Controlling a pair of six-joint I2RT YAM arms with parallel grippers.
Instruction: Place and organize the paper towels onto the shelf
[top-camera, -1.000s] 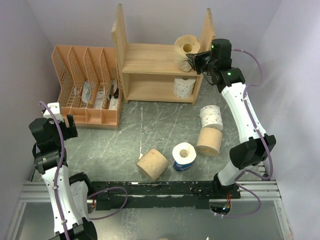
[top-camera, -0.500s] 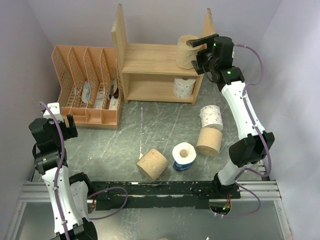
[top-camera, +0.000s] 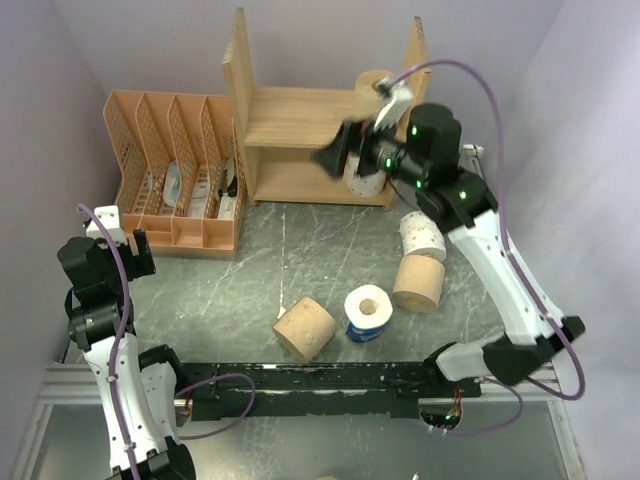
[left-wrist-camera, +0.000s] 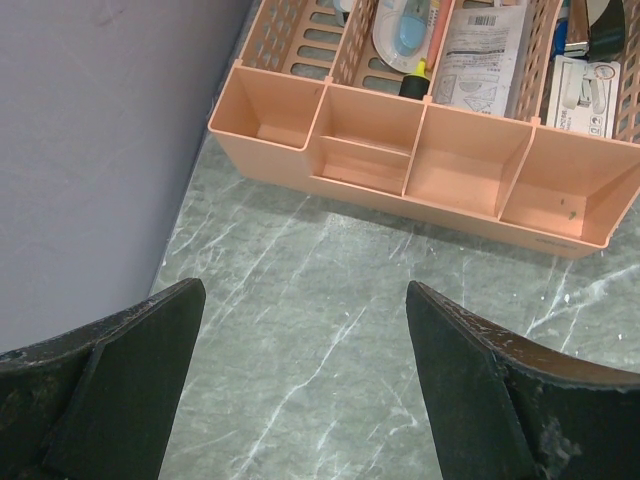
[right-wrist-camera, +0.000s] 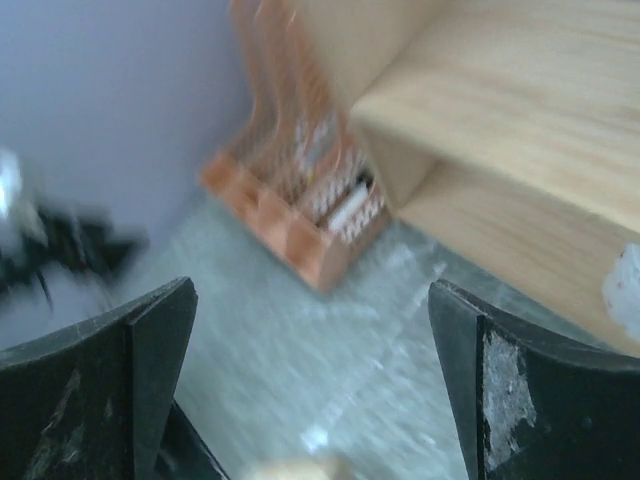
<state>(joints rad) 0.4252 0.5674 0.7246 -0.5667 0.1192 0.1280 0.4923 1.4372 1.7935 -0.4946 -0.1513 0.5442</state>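
Note:
The robot's right gripper should keep moving closer until its fingers are on either side of the tan roll (top-camera: 305, 328) by the base bar, since that tan roll lies clear of the blue-wrapped roll (top-camera: 368, 314).
The wooden shelf (top-camera: 300, 115) stands at the back, and its two boards also show in the right wrist view (right-wrist-camera: 520, 90). A tan paper towel roll (top-camera: 371, 86) stands free on the top tier's right end, with a white roll (top-camera: 360, 182) on the lower tier beneath it. On the table lie a white printed roll (top-camera: 422, 235), a tan roll (top-camera: 418, 283), a blue-wrapped roll (top-camera: 368, 312) and another tan roll (top-camera: 305, 327). My right gripper (top-camera: 340, 152) (right-wrist-camera: 310, 290) hangs open and empty in front of the shelf, blurred. My left gripper (top-camera: 140, 246) (left-wrist-camera: 302, 290) is open and empty over the table at the left.
An orange lattice file organizer (top-camera: 175, 170) (left-wrist-camera: 420, 170) with papers and small items stands left of the shelf, its front tray just ahead of my left gripper. Purple walls close in on the left, back and right. The arms' black base rail (top-camera: 330, 380) runs along the near edge.
My right gripper opened and let go of the tan roll on the top tier. It then swung left and up away from the shelf. The left arm has not moved.

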